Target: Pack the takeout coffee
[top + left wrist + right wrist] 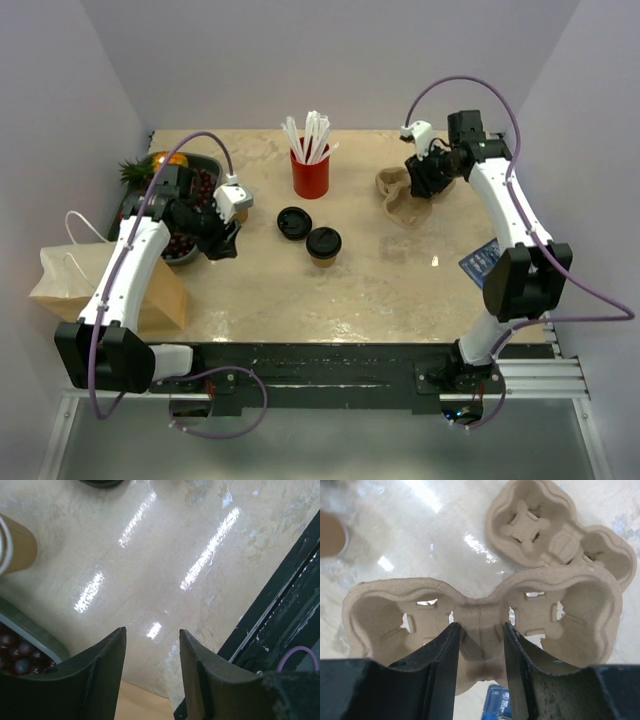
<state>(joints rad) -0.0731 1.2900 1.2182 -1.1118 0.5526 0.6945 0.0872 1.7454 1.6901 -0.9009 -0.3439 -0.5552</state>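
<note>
My right gripper has the carrier (480, 611) by its top, with its hollows facing up. I keep moving the carrier to clear tabletop (439, 275) next to the blue packet until it lies flat.
The takeout coffee (324, 243), a small tan cup with a black lid, stands mid-table, apart from both grippers. My left gripper (222, 238) is open and empty well above the table to its left; the left wrist view shows its jaws (152, 630) spread over bare tabletop. My right gripper (430, 178) at the back right is shut on the middle ridge of a pulp cup carrier (480, 610) and holds it tilted off the table. A second carrier (545, 525) lies beyond it; in the top view the carriers (398, 205) overlap.
A loose black lid (293, 222) lies beside the coffee. A red cup of straws (310, 172) stands behind. A fruit bowl (150, 205) and a paper bag (100, 285) are at the left. A tan cup (17, 545) stands near the bowl. A blue packet (480, 258) sits at the right.
</note>
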